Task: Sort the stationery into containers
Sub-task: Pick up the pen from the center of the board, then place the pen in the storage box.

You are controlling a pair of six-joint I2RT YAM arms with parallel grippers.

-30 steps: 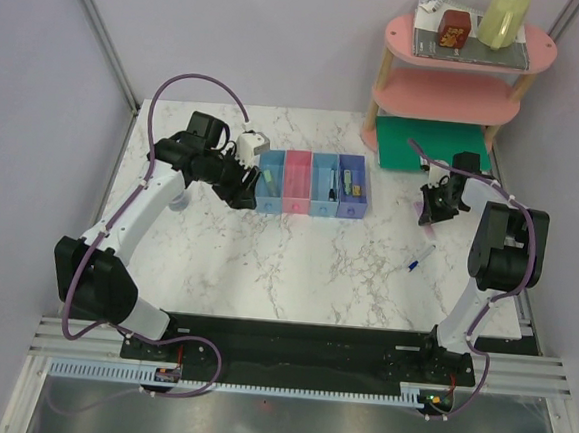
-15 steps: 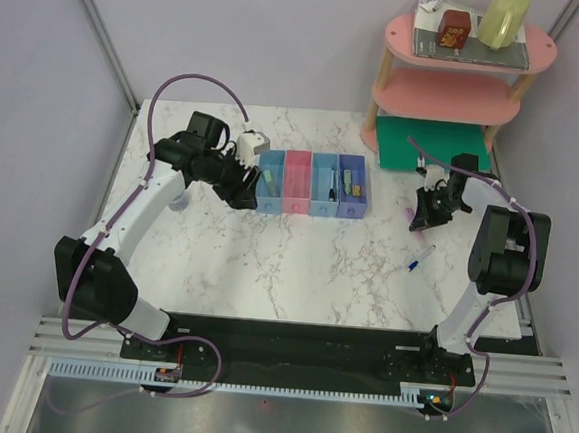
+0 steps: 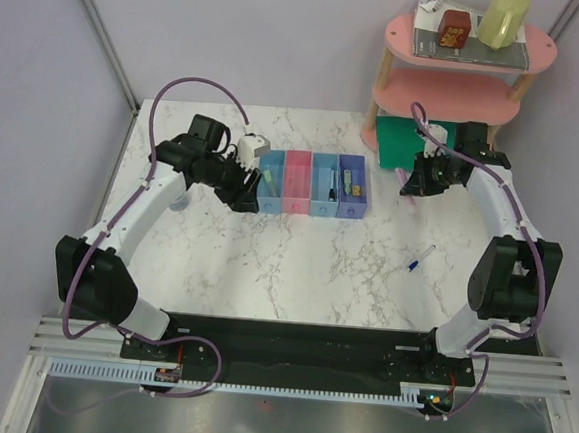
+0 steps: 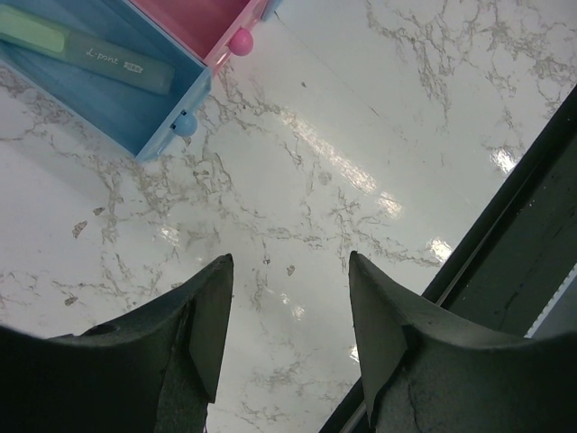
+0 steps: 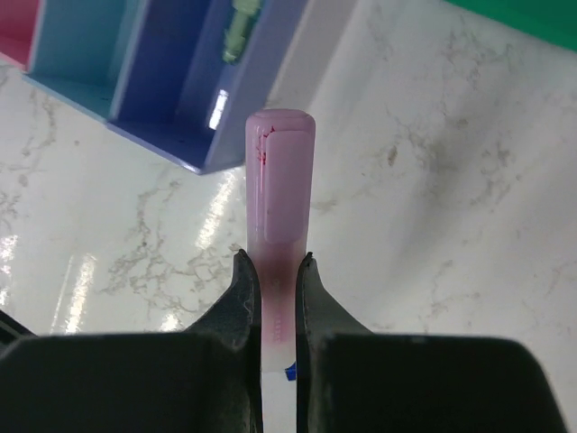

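My right gripper goes on to the bin and lets go there, as the pink stick [image 3: 402, 176] is shaped like the green stick in the light blue bin [image 3: 271, 196].
Four joined bins [image 3: 312, 183] sit mid-table: light blue, pink, light blue, purple. My right gripper [image 3: 409, 184] is shut on a pink stick [image 5: 278, 194] and holds it above the marble, just right of the purple bin [image 5: 194, 86]. A pale green stick [image 5: 235, 29] lies in the purple bin. Another green stick [image 4: 86, 52] lies in the leftmost blue bin [image 4: 108, 99]. My left gripper [image 4: 287, 271] is open and empty, just left of the bins [image 3: 241, 195]. A blue-and-white pen [image 3: 420, 258] lies on the table at the right. A black pen [image 3: 331, 187] is in the third bin.
A pink round tiered shelf [image 3: 468, 75] stands at the back right with a red box [image 3: 453, 29] and a yellow bottle [image 3: 504, 18] on top. A flat green board [image 3: 430, 147] lies at its foot. A small clear jar stands under the left arm.
My right gripper has lifted the pink stick off the right side of the table and carried it up and left toward the purple bin. The left arm has barely moved.
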